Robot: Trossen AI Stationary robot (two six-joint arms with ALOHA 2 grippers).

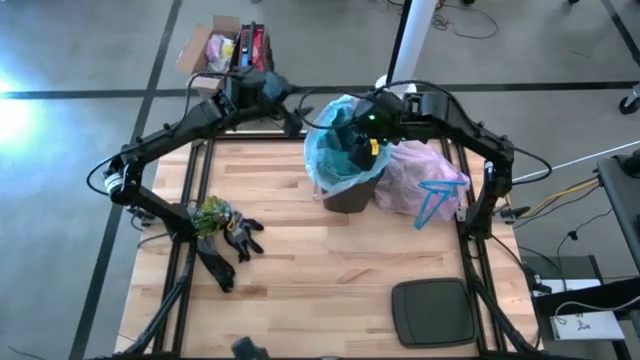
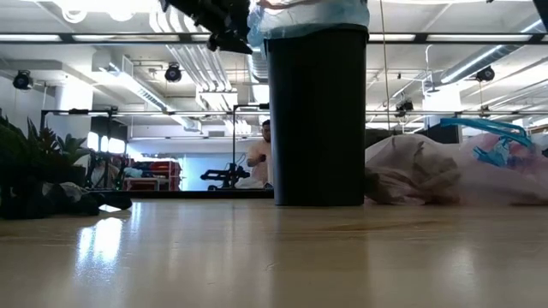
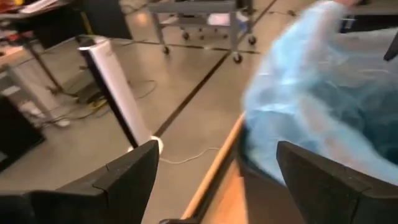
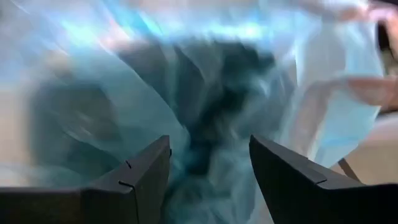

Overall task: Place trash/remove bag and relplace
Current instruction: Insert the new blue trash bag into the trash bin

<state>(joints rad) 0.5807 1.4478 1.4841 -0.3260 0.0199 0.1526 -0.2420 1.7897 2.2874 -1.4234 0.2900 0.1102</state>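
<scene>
I should bring my left gripper back to the bin's rim and put its fingers on both sides of the bag's edge, because the blue bag's edge is outside its open fingers.
A black bin stands at the table's far middle, with a light blue bag over its rim. The pink-lavender bag lies bunched on the table against the bin's right side, its blue drawstring on top. My right gripper hangs open over the blue bag's mouth, with nothing between its fingers. My left gripper is open and holds nothing, up beside the bin's far left rim. A leafy green-and-yellow plant lies near the left edge.
Black gloves lie next to the plant. A dark bin lid rests flat at the near right. A cardboard box sits on the floor beyond the far edge. The bin and pink bag fill the far right.
</scene>
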